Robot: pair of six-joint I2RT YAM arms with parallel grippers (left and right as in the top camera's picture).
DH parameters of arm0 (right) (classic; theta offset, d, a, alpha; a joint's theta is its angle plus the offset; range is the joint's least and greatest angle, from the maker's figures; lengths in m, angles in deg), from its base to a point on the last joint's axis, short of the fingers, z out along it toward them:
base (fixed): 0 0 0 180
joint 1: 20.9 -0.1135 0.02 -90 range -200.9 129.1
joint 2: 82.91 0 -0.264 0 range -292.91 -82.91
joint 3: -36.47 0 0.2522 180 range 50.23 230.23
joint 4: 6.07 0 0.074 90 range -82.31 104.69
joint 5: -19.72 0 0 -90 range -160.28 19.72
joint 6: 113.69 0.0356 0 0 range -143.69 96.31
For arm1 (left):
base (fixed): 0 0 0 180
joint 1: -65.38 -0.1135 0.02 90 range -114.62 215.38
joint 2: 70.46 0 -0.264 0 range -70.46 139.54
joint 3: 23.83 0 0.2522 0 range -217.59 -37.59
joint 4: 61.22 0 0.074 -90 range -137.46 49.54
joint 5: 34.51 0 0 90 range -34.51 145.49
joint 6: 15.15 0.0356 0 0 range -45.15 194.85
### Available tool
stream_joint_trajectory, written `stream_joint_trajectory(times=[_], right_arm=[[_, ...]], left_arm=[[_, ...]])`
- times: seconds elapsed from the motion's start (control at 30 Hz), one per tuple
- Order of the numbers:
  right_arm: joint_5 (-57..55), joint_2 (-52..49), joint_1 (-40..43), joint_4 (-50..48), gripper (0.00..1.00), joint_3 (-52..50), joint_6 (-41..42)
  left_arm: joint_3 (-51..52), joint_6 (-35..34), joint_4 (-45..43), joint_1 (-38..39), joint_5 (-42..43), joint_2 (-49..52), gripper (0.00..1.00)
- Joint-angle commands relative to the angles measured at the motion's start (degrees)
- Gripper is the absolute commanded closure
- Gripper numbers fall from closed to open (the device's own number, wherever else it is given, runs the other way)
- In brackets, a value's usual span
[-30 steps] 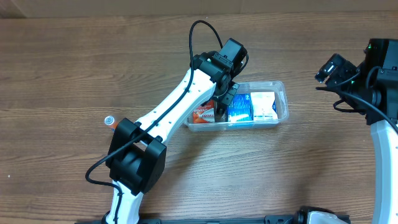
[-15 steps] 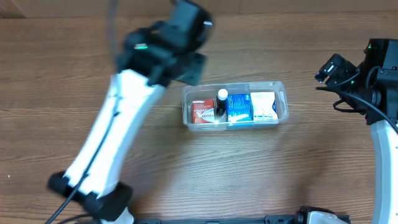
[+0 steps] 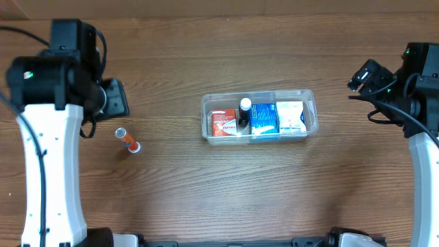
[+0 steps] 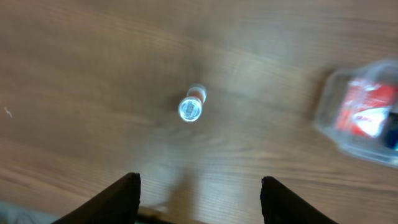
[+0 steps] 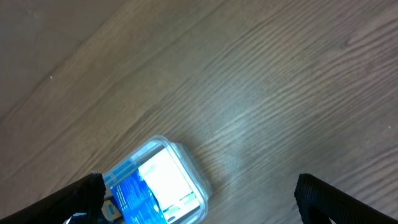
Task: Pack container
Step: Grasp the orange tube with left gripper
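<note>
I should keep moving my left gripper toward the clear cap (image 3: 121, 132) of the orange tube (image 3: 129, 141), which stands alone, centered ahead of my open fingers, until the fingers straddle it.
The clear plastic container (image 3: 312, 103) sits at the table's middle. It holds a red box (image 3: 222, 123), a small dark bottle with a white cap (image 3: 244, 110), a blue box (image 3: 263, 118) and a white box (image 3: 291, 116). It also shows in the left wrist view (image 4: 329, 118) and the right wrist view (image 5: 202, 183). A small orange tube with a clear cap (image 3: 127, 139) stands upright on the table at the left, also in the left wrist view (image 4: 191, 107). My left gripper (image 4: 199, 199) is open and empty, near the tube. My right gripper (image 5: 199, 193) is open and empty, right of the container.
The wood-grain table (image 3: 219, 192) carries only the container and the tube. The left arm (image 3: 48, 158) stands along the left edge and the right arm (image 3: 418, 137) along the right edge.
My left arm has swung away from the container to the far left, leaving the dark bottle standing in the container. The orange tube is now uncovered. The right arm has not moved.
</note>
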Motion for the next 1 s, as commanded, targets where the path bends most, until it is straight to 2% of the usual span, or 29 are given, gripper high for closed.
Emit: stream_joint_trajectory(times=[0.0, 0.1, 0.23, 0.47, 0.6, 0.87, 0.97], right_arm=[[0.1, 0.4, 0.0, -0.3, 0.00, 0.6, 0.1], [0.1, 0.4, 0.0, -0.3, 0.00, 0.6, 0.1], [0.1, 0.4, 0.0, -0.3, 0.00, 0.6, 0.1], [0.1, 0.4, 0.0, -0.3, 0.00, 0.6, 0.1], [0.1, 0.4, 0.0, -0.3, 0.00, 0.6, 0.1], [0.1, 0.4, 0.0, -0.3, 0.00, 0.6, 0.1], [0.1, 0.4, 0.0, -0.3, 0.00, 0.6, 0.1]], left_arm=[[12.6, -0.3, -2.9, -3.7, 3.3, 0.3, 0.37], [24.1, 1.9, -10.1, -4.9, 3.5, 0.3, 0.35], [32.7, 4.2, -21.0, -4.9, 4.8, 0.3, 0.34], [33.9, 5.6, -28.1, -4.9, 3.5, 0.4, 0.36], [34.2, 5.6, -28.9, -5.0, 3.5, 0.4, 0.47], [37.2, 5.6, -31.0, -5.0, 3.4, 0.4, 0.49], [37.2, 5.6, -31.2, -5.0, 3.4, 0.4, 0.65]])
